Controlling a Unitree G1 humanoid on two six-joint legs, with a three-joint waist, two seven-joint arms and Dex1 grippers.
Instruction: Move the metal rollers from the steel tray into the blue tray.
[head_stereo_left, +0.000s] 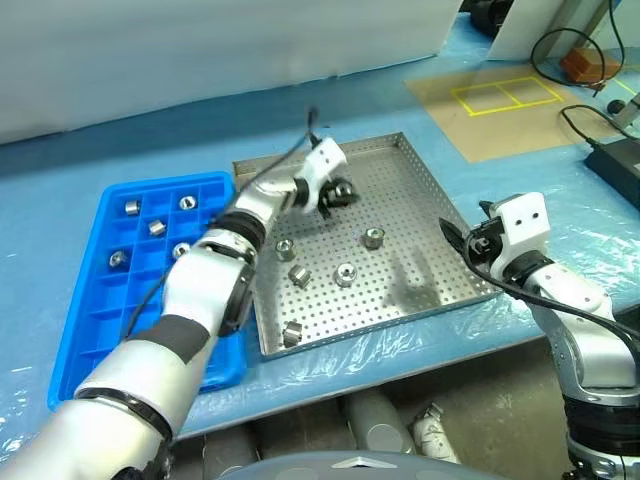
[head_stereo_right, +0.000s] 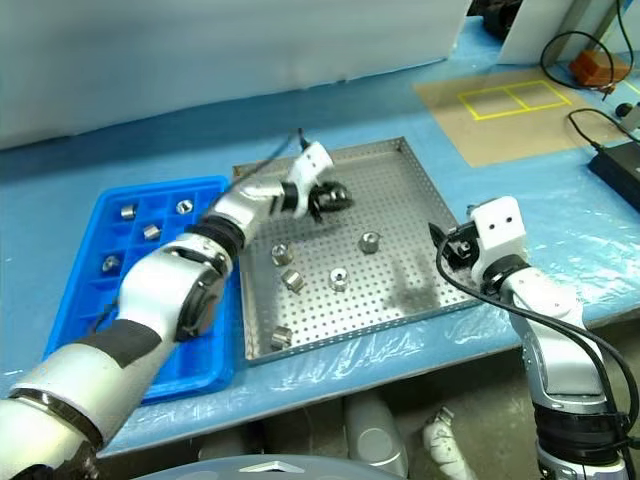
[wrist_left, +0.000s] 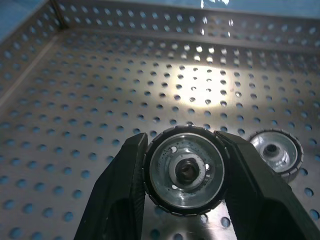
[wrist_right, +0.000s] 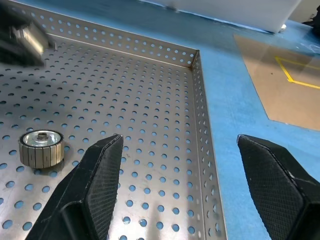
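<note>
My left gripper has both fingers around the metal roller's round side (wrist_left: 186, 170), so it should keep going to the blue tray and let go in an empty near compartment (head_stereo_left: 100, 324).
The steel tray (head_stereo_left: 424, 196) lies in the middle of the blue table, with several metal rollers (head_stereo_left: 345, 273) scattered on its near left half. My left gripper (head_stereo_left: 336, 193) hangs over the tray's far left part, shut on one metal roller (wrist_left: 184, 170) that sits end-on between the fingers. Another roller (wrist_left: 276, 150) rests on the perforated floor just to the front right of it. The blue tray (head_stereo_left: 95, 320) lies to the left of the steel tray and holds several rollers (head_stereo_left: 157, 227) in its far compartments. My right gripper (wrist_right: 177, 185) stands open and holds nothing, at the steel tray's right rim.
A brown sheet with yellow taped rectangles (head_stereo_left: 505, 95) lies at the back right. A black box with cables (head_stereo_left: 618, 157) sits at the far right. A white board stands along the back, and plastic film hangs over the table's front edge (head_stereo_left: 400, 345).
</note>
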